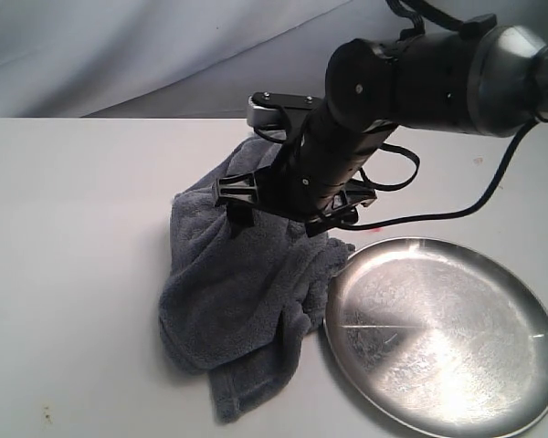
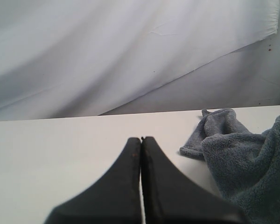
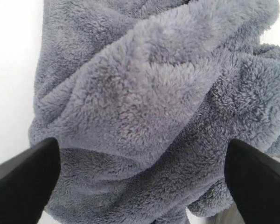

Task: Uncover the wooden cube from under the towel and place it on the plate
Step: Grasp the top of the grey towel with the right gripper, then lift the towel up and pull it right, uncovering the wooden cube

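The towel (image 1: pixel 233 301) goes up in a broad hump (image 1: pixel 214 241) under my right gripper. The wooden cube hidden there should stay standing when I pull the towel away.
The dark grey-blue towel (image 1: pixel 237 301) lies bunched on the white table, its edge touching the silver plate (image 1: pixel 447 338) at front right. No wooden cube shows; it is hidden or out of view. My right gripper (image 1: pixel 288 208) reaches down over the towel's upper part. In the right wrist view it (image 3: pixel 140 154) stands open, its two black fingers wide apart on either side of a raised fold of towel (image 3: pixel 149 93). My left gripper (image 2: pixel 142 139) is shut with nothing in it, low over bare table, with the towel (image 2: pixel 242 154) off to one side.
The plate holds nothing. A grey-white backdrop cloth (image 1: pixel 119 46) hangs behind the table's far edge. The right arm's black cable (image 1: pixel 493 187) loops above the plate's far side.
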